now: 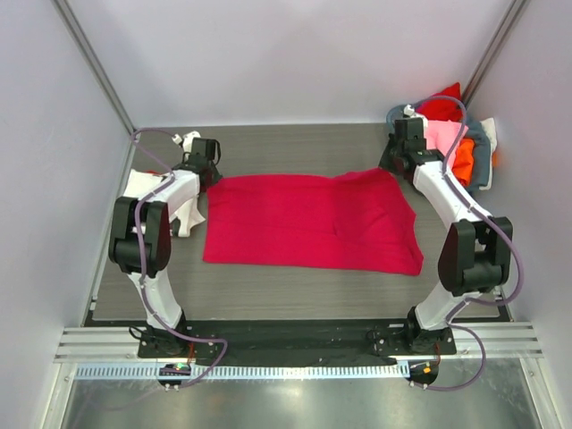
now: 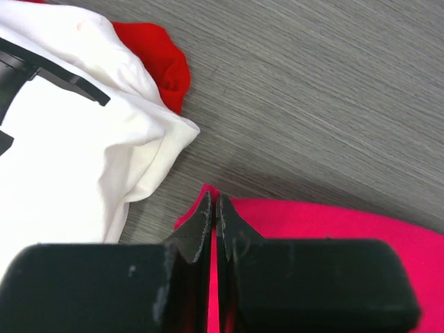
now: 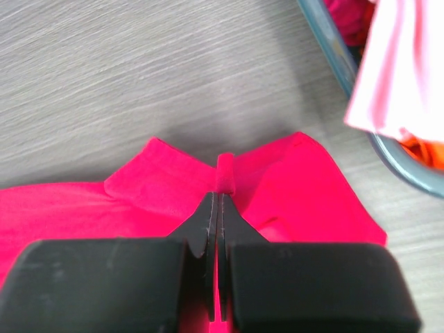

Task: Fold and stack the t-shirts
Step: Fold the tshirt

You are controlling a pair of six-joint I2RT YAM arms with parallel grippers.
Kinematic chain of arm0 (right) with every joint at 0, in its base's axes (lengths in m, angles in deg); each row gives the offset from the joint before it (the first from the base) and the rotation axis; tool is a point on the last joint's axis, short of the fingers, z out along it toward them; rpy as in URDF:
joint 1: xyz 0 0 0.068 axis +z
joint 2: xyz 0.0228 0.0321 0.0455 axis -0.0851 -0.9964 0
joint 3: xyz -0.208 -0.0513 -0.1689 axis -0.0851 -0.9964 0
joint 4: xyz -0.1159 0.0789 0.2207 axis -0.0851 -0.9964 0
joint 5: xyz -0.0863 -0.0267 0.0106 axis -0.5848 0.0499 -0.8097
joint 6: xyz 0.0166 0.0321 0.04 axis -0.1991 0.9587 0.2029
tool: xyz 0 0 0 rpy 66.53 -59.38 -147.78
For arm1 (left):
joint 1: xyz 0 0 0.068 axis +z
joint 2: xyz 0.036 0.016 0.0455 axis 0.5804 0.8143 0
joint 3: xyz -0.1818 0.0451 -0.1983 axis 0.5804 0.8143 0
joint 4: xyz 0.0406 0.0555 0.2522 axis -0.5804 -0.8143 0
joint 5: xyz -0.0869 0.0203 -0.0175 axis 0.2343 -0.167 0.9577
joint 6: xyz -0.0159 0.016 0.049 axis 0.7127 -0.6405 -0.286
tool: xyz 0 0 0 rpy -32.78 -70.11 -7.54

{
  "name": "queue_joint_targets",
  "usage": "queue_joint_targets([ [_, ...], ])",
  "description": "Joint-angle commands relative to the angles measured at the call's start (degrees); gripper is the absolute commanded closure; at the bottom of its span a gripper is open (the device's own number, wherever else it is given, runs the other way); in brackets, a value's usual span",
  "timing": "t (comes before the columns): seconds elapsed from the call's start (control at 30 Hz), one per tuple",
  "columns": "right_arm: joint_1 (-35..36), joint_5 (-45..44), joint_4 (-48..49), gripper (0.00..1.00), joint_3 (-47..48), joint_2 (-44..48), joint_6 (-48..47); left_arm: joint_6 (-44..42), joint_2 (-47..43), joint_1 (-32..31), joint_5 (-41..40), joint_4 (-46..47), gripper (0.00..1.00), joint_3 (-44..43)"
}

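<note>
My right gripper keeps pulling its corner over the flat near half point(image 1: 393, 245) and then lets go there, as my grippers are pinching both far corners of the crimson-magenta t-shirt point(image 1: 374, 177).
A crimson-magenta t-shirt point(image 1: 313, 222) lies spread across the middle of the table, with its far edge held up off it. My left gripper point(image 1: 207, 172) is at its far left corner, shut on the shirt's edge point(image 2: 291, 222), with cloth showing between the jaws point(image 2: 216, 208). My right gripper point(image 1: 394, 165) is at the far right corner, shut on a pinched-up fold of the same shirt point(image 3: 225, 173). A white t-shirt with black markings point(image 1: 147, 189) lies crumpled left of the left arm. In the left wrist view it point(image 2: 69, 152) covers a red cloth point(image 2: 163, 62).
A grey-blue basket point(image 1: 481, 154) stands at the back right corner, holding red point(image 1: 444, 105), pink point(image 1: 441, 134) and orange point(image 1: 463, 161) clothes. Its rim point(image 3: 333, 48) and a hanging pink cloth point(image 3: 402, 69) are close to the right gripper. Walls enclose the table.
</note>
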Motion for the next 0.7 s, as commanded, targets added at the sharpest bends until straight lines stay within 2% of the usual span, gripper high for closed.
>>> queue_joint_targets([
  [0.0, -0.1, 0.0, 1.2, 0.99, -2.7, 6.0, -0.5, -1.6, -3.5, -0.3, -0.2, 7.6, 1.0, 3.2],
  [0.2, -0.2, -1.0, 0.5, 0.99, -8.7, 10.8, -0.6, -1.4, -6.2, -0.5, 1.6, 13.3, 1.0, 8.0],
  [0.3, -0.1, -3.2, 0.1, 0.99, -12.0, 13.6, -0.7, -3.6, -8.0, -0.5, 4.9, 17.8, 1.0, 11.2],
  [0.67, -0.1, -11.2, 0.1, 0.99, -25.6, 23.5, 4.1, -4.1, -14.4, -0.8, 4.9, 30.8, 1.0, 22.6],
])
